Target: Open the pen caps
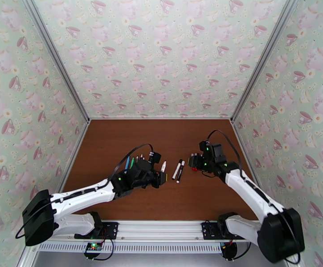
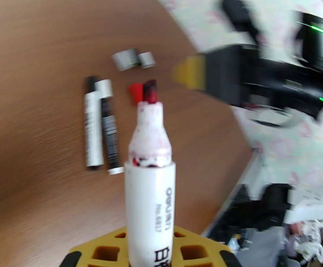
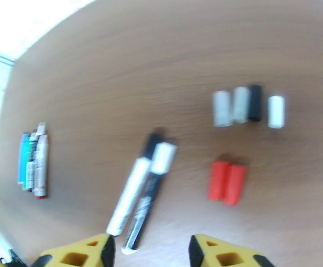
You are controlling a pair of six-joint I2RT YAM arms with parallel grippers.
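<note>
The white pen's red tip is free of its cap, so my left gripper should keep going to the bundle of pens and let go of the white pen beside it.
My left gripper is shut on a white pen that stands upright between its yellow fingers. The pen's stained red tip is bare, with no cap on it. Two red caps lie side by side on the table. Beyond them is a row of loose caps, grey-white ones, a black one and a white one. My right gripper hovers open above the table just near the red caps, nothing between its fingers. Two black-and-white pens lie together between the arms.
A bundle of several pens, blue, green and white, lies at the left side of the brown table, behind my left arm. Patterned walls close in the table on three sides.
</note>
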